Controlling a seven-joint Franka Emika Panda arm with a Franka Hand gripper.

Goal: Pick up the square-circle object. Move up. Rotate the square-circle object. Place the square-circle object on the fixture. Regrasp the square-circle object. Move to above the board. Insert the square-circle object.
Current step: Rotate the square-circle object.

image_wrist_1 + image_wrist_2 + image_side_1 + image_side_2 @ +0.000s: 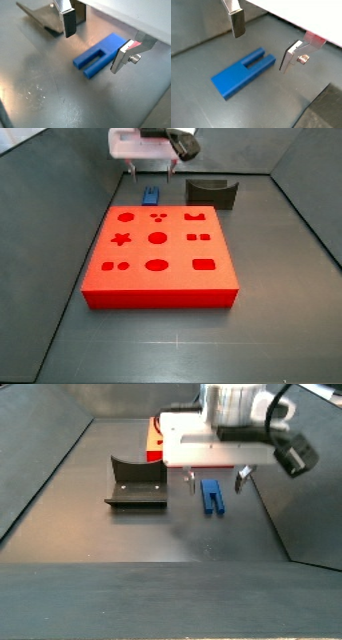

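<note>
My gripper is going to lower the square-circle object (151,196) in between the dark fixture's plates (211,193). The plates spread apart like a trough, so the object will rest cradled between them.
The square-circle object (100,55) is a small bright blue two-pronged peg lying flat on the grey floor. It also shows in the other wrist view (243,72) and in both side views (151,196) (213,495). My gripper (93,47) hangs open just above it with nothing between its fingers. One finger (69,22) stands clear of the peg and the other finger (122,57) is beside the peg's edge. The gripper (262,42) sits over the pronged end. The dark fixture (211,192) (135,485) stands apart beside the peg. The red board (158,256) lies past them.
Dark sloping walls (54,168) enclose the grey floor. The fixture's edge (41,17) shows close to one finger in a wrist view. The board's corner (155,439) lies behind the gripper body in a side view.
</note>
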